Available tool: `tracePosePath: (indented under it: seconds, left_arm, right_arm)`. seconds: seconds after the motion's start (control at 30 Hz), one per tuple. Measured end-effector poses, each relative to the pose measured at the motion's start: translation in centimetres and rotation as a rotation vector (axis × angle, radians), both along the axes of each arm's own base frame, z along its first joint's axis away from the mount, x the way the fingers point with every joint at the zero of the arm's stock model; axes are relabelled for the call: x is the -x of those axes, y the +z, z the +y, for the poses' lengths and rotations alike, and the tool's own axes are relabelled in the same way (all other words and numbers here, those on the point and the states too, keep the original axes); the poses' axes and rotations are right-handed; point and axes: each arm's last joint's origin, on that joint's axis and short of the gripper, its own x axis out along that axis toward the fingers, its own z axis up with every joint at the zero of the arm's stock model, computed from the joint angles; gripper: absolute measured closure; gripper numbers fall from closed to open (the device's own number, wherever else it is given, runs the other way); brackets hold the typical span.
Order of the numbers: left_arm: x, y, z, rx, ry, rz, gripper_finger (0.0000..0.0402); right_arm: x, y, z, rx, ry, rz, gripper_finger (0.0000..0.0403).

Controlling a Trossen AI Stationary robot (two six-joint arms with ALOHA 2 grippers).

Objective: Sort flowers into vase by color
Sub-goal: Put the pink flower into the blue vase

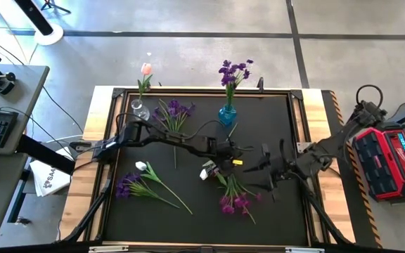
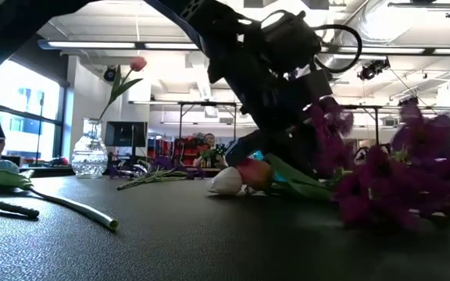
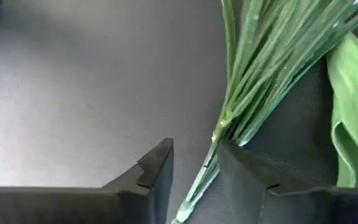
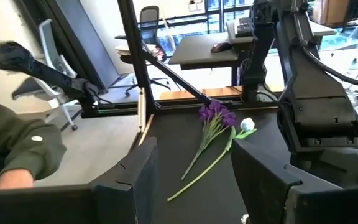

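Note:
I should line up the purple flowers' stems (image 3: pixel 234 129) with both fingers of my left gripper, because the stems lean against one of them, and then close just below the knot (image 3: pixel 212 152).
A bunch of purple flowers (image 1: pixel 234 199) lies on the black mat at mid-table, its green stems (image 3: pixel 253 68) running up toward my left gripper (image 1: pixel 225 160). A white tulip bud (image 1: pixel 208 171) and a pink one (image 2: pixel 255 173) lie beside it. My left gripper (image 3: pixel 194 149) is open and low over the mat, one finger on either side of the thin stem ends (image 3: pixel 199 180); I cannot tell whether they touch. My right gripper (image 1: pixel 264 156) is open and waits just right of it. A clear vase (image 1: pixel 140 109) holds a pink tulip (image 1: pixel 146 69). A blue vase (image 1: pixel 226 114) holds purple flowers (image 1: pixel 233 72).
More purple flowers (image 1: pixel 174 111) lie near the far edge between the vases. A white tulip (image 1: pixel 141 166) and a purple bunch (image 1: pixel 126 186) lie at the near left, also seen from the right wrist (image 4: pixel 216 115). A black metal frame (image 1: pixel 98 112) borders the mat. A person's sleeve (image 4: pixel 17 140) shows beyond the table.

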Motion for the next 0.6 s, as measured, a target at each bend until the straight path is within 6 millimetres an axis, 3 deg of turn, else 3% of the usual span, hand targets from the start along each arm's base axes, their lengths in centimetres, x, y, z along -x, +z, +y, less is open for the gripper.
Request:
tracePosePath:
  seconds: [0.37, 0.47, 0.6]
  left_arm:
    - [0.1, 0.1, 0.5, 0.043, 0.060, 0.007, 0.0396]
    - [0.1, 1.0, 0.7, 0.060, 0.089, -0.012, 0.0399]
    - [0.3, 3.7, 1.2, 0.128, 0.132, -0.069, 0.0401]
  right_arm:
    - [-0.2, -0.7, 0.9, 0.033, -0.012, 0.023, 0.0226]
    - [-0.2, -0.9, 1.1, 0.039, -0.010, 0.029, 0.0226]
    - [0.1, -1.1, 1.7, 0.043, -0.017, 0.028, 0.0226]
